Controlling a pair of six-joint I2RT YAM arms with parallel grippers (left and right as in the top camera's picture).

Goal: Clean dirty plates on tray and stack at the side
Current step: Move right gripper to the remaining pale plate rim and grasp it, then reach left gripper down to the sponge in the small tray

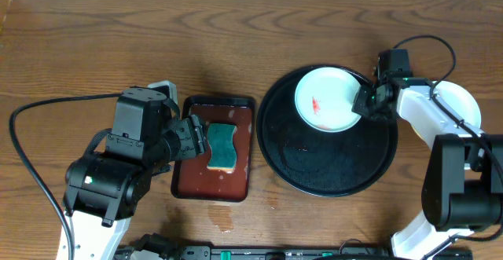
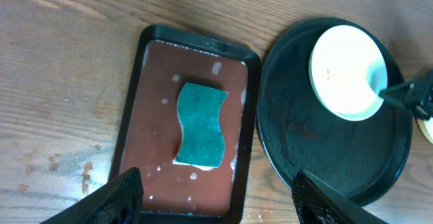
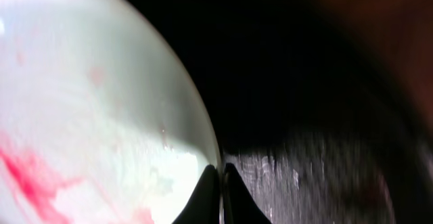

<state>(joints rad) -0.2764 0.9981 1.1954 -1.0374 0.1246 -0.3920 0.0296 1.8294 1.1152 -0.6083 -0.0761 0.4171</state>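
Observation:
The plate lies near the black tray's far rim (image 1: 326,66), so my right gripper should move the plate to the tray's middle and steady the plate for wiping.
A pale mint-white plate (image 1: 326,95) with a red smear lies in the far part of the round black tray (image 1: 330,170). My right gripper (image 1: 363,103) is shut on the plate's right rim; the right wrist view shows both fingertips (image 3: 221,166) pinching the rim of the smeared plate (image 3: 88,102) over the tray (image 3: 304,82). My left gripper (image 2: 216,183) is open and empty, hovering over the near end of a reddish-brown tray. The left wrist view also shows the plate (image 2: 345,68) and the black tray (image 2: 325,149). Another white plate (image 1: 460,99) lies right of the tray, partly under my right arm.
A rectangular reddish-brown tray (image 1: 236,173) with a black rim stands left of the black tray and holds a teal sponge (image 1: 222,146) amid water drops. The sponge (image 2: 201,124) lies at its middle. Wet spots mark the wooden table (image 1: 78,40) near the front edge.

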